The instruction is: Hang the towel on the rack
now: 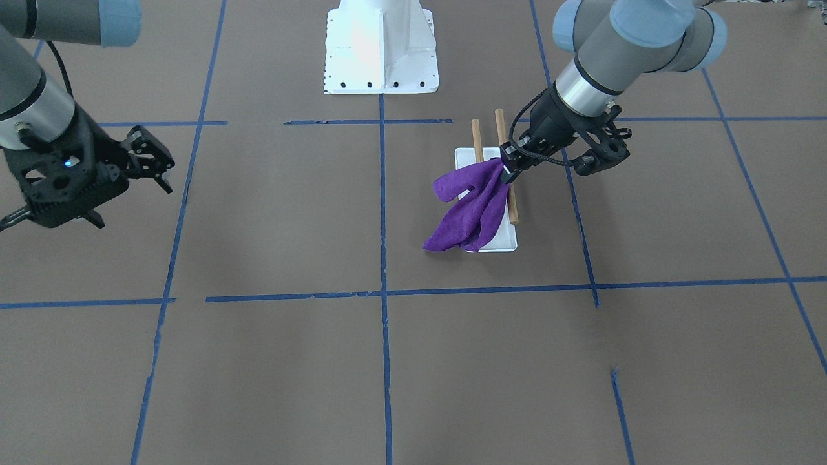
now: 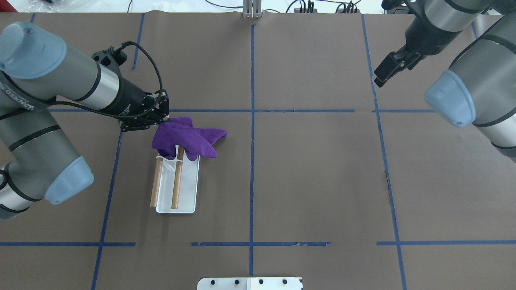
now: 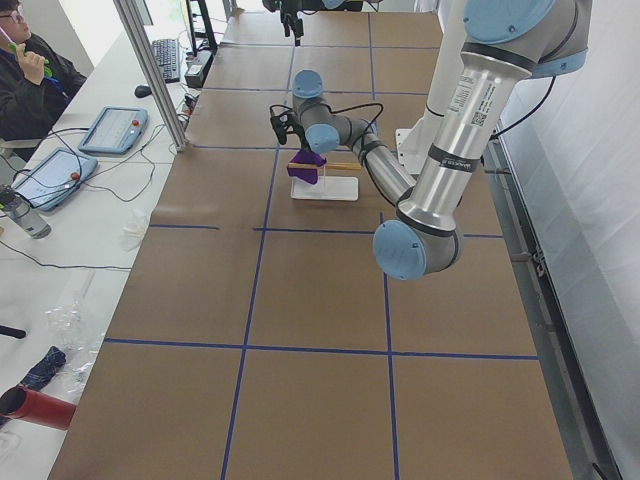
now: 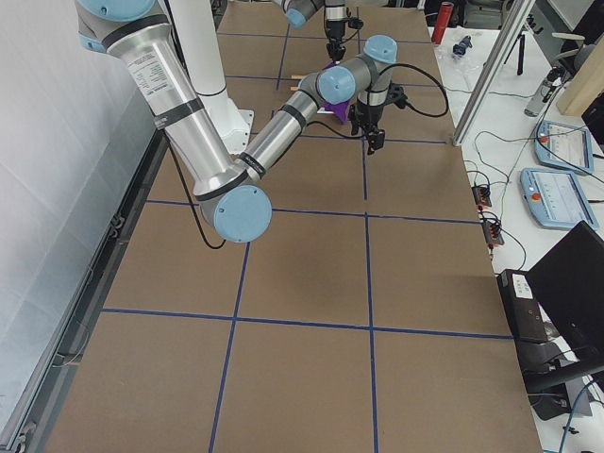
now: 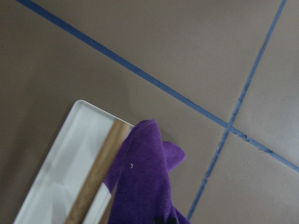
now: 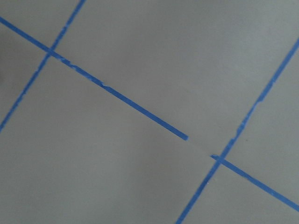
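Observation:
The purple towel (image 1: 451, 232) hangs mostly on the side of the rack away from my left gripper, so my left gripper needs to pull the pinched end (image 1: 498, 170) past the dowels before it opens.
The purple towel (image 1: 468, 213) lies bunched over the far ends of the rack's two wooden dowels (image 2: 176, 185). One end of it is pinched in my left gripper (image 1: 510, 169). In the overhead view the left gripper (image 2: 163, 119) is at the rack's far end, beside the towel (image 2: 189, 139). The rack's white base (image 2: 187, 193) sits on the brown table. The left wrist view shows the towel (image 5: 140, 186) over one dowel (image 5: 96, 179) and the base (image 5: 60, 158). My right gripper (image 1: 52, 223) is open and empty, far from the rack, and also shows in the overhead view (image 2: 379, 78).
The white robot pedestal (image 1: 381, 51) stands at the table's near middle edge. Blue tape lines (image 2: 252, 161) divide the brown table into a grid. A seated operator (image 3: 30, 80) and tablets (image 3: 110, 128) are at a side desk along the table's long side.

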